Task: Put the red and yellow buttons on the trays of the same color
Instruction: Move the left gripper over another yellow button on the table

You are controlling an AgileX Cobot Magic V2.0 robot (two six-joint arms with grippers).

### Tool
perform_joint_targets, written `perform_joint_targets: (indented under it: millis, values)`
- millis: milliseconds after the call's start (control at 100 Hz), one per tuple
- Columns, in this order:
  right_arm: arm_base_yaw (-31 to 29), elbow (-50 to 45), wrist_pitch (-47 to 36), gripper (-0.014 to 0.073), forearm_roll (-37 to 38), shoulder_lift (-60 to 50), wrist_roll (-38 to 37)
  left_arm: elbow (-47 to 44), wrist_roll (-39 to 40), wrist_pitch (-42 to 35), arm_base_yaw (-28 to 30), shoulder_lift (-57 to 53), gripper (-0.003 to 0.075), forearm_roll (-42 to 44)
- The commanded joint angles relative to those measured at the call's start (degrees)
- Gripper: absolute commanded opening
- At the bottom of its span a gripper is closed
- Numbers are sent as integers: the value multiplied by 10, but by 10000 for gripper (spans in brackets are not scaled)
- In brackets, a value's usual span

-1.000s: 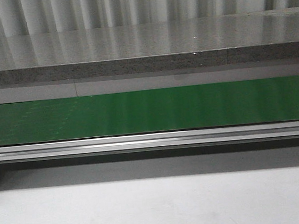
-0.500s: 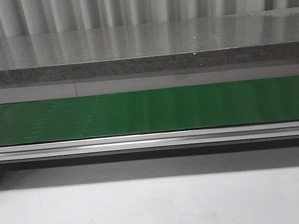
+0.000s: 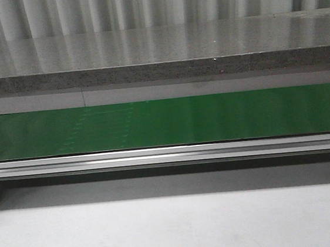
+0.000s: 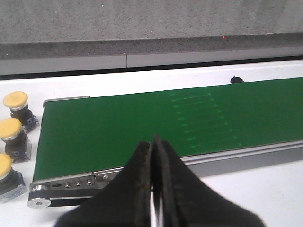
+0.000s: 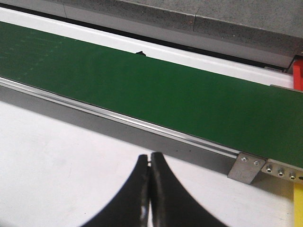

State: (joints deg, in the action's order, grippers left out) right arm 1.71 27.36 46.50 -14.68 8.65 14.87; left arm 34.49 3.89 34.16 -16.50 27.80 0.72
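Note:
I should first use my left gripper to put a yellow button on the belt, because the yellow buttons (image 4: 10, 128) are out of my right gripper's reach at the green belt's end.
Three yellow buttons on dark bases stand on the white table beyond the belt's end in the left wrist view: one (image 4: 15, 100), one (image 4: 10, 129) and one (image 4: 4, 165). My left gripper (image 4: 152, 142) is shut and empty over the near edge of the green conveyor belt (image 4: 142, 123). My right gripper (image 5: 150, 158) is shut and empty above the white table, near the belt's near rail. A red tray edge (image 5: 298, 75) and a yellow tray edge (image 5: 298, 203) show at the frame border in the right wrist view. No red button is in view.
The green belt (image 3: 165, 123) runs across the front view on a metal frame (image 3: 168, 155), with a grey stone ledge (image 3: 157, 53) behind it. A small dark speck (image 4: 236, 79) lies at the belt's far edge. No gripper shows in the front view.
Faint light marks on the belt have shifted along it in the front view. Nothing else has moved.

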Motion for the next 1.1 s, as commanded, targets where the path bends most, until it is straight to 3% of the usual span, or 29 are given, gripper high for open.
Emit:
perform_joint_targets:
  millis: [0, 110, 200, 270, 340, 460, 530, 740, 930, 1090]
  values:
    - [2, 13, -34, -66, -10, 6, 6, 39, 51, -56, -3, 49, -20, 22]
    - [2, 13, -34, -66, -10, 6, 6, 80, 144, -56, 5, 113, -20, 75]
    - [2, 13, -34, -66, -10, 6, 6, 115, 156, -40, 28, 173, -10, 94]
    - [2, 13, -34, -66, -10, 6, 6, 146, 156, -20, 52, 217, 48, 92]
    - [2, 13, -34, -66, -10, 6, 6, 172, 156, -1, 78, 261, 168, 87]
    - [2, 13, -34, -66, -10, 6, 6, 199, 156, 8, 118, 319, 476, 86]
    - [2, 13, -34, -66, -10, 6, 6, 209, 156, 16, 142, 346, 574, 80]
    - [2, 13, -34, -66, -10, 6, 6, 245, 128, 83, 208, 438, 533, 39]
    - [2, 13, -34, -66, -10, 6, 6, 275, 48, 123, 273, 523, 503, -74]
    - [2, 13, -34, -66, -10, 6, 6, 304, 48, 140, 309, 569, 503, -79]
